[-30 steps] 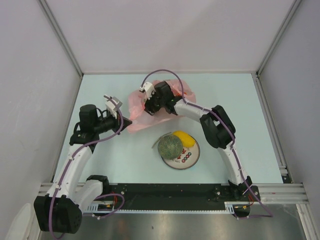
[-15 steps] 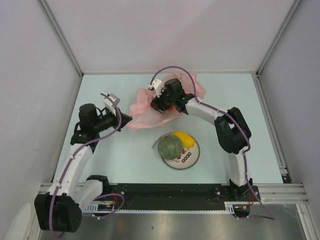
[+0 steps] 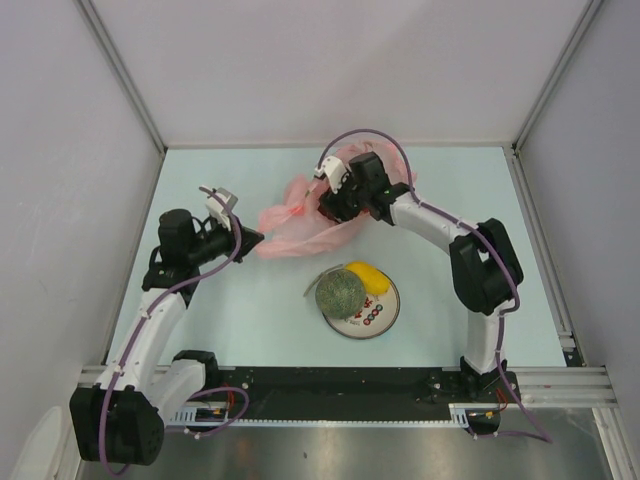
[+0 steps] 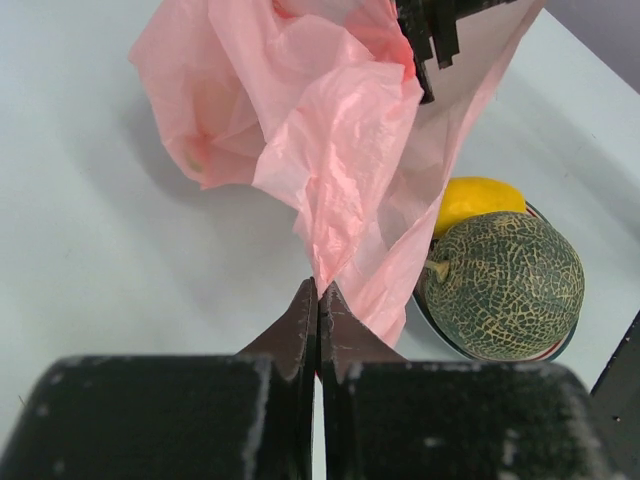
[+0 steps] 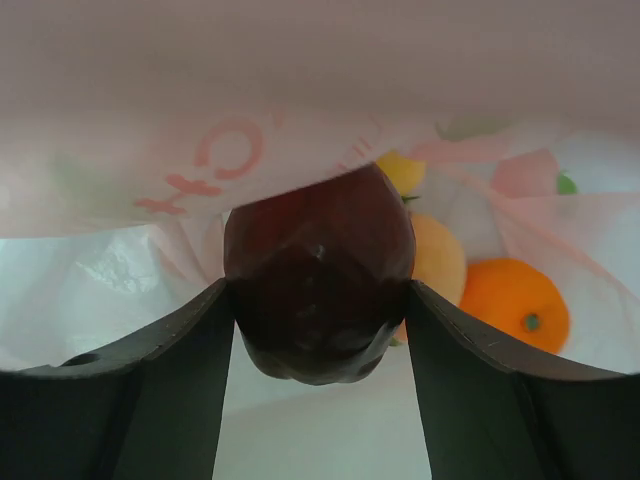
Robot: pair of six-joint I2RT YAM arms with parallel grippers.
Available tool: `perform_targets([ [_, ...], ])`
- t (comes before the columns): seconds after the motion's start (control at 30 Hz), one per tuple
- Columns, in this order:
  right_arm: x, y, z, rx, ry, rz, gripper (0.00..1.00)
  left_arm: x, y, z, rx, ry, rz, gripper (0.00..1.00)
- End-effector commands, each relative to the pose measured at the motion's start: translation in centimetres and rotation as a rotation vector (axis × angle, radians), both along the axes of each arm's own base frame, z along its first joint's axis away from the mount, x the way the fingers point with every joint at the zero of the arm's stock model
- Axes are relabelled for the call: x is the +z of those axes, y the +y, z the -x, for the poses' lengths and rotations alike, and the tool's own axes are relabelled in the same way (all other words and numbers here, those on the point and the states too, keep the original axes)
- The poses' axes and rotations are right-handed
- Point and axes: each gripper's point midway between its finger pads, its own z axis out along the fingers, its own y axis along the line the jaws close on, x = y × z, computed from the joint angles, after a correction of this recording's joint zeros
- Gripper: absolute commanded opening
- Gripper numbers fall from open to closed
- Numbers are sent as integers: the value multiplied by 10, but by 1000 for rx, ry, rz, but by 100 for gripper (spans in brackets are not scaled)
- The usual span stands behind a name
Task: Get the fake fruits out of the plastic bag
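The dark red fruit (image 5: 320, 340) sits shallow between my right gripper's fingers, so next I open, reach deeper around its middle (image 5: 320, 270) and then lift it from the bag.
The pink plastic bag (image 3: 292, 226) lies on the table, stretched between my two grippers. My left gripper (image 3: 252, 238) is shut on the bag's left edge; in the left wrist view the tips (image 4: 319, 298) pinch the film (image 4: 330, 120). My right gripper (image 3: 331, 204) is at the bag's mouth, shut on a dark red fruit (image 5: 318, 275) and holding it inside the film (image 5: 200, 150). An orange ball (image 5: 515, 305), a pale orange fruit (image 5: 440, 258) and a small yellow piece (image 5: 402, 170) lie deeper in the bag. The netted melon (image 3: 340, 293) and a yellow oval fruit (image 3: 368, 275) rest on the plate (image 3: 385, 315).
The white plate with the melon (image 4: 505, 285) and yellow fruit (image 4: 478, 200) stands just in front of the bag. Grey walls close in the table on the left, back and right. The right arm arches over the table's right half.
My right gripper has moved right and back with the dark red fruit, pulling the bag's far side with it. The left gripper has kept its hold in place.
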Motion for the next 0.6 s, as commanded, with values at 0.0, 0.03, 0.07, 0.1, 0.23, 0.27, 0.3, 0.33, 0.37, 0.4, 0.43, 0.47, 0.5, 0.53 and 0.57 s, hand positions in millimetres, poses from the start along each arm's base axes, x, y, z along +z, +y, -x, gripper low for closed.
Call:
perform_targets([
  [0.0, 12, -7, -3, -20, -4, -29, 39, 11, 2, -4, 19, -37, 16, 0],
  [0.03, 5, -8, -6, -36, 1, -20, 39, 10, 2, -3, 13, -35, 18, 0],
  [0.07, 0, -6, -11, -51, 0, -23, 39, 9, 2, -3, 14, -33, 17, 0],
  [0.1, -13, -5, -13, -57, 18, -10, 40, 8, 2, -2, 14, -30, 17, 0],
  [0.23, -40, 0, -16, -56, 25, 36, 42, 3, 3, 1, 11, -12, -7, 0],
  [0.27, -43, -1, -16, -54, 26, 44, 43, 0, 5, 2, 2, -22, -32, 0],
  [0.3, -44, 0, -15, -49, 26, 50, 45, -2, 5, 4, -2, -20, -37, 0],
  [0.33, -46, -1, -14, -51, 28, 55, 50, -3, 5, 5, -7, -18, -41, 0],
  [0.37, -46, -1, -13, -52, 27, 56, 54, -6, 5, 6, -9, -15, -46, 0],
  [0.4, -47, -3, -11, -57, 33, 59, 58, -8, 5, 8, -13, -17, -48, 0],
  [0.43, -44, -3, -10, -60, 29, 56, 66, -10, 5, 9, -17, -16, -54, 0],
  [0.47, -43, -5, -7, -59, 34, 57, 70, -11, 5, 9, -18, -17, -59, 0],
  [0.5, -46, -6, -3, -60, 47, 59, 78, -13, 5, 11, -24, -20, -64, 0],
  [0.53, -37, -8, -3, -70, 36, 50, 84, -14, 6, 11, -25, -23, -77, 0],
  [0.57, -35, -11, -1, -84, 43, 52, 87, -15, 6, 12, -30, -26, -86, 0],
])
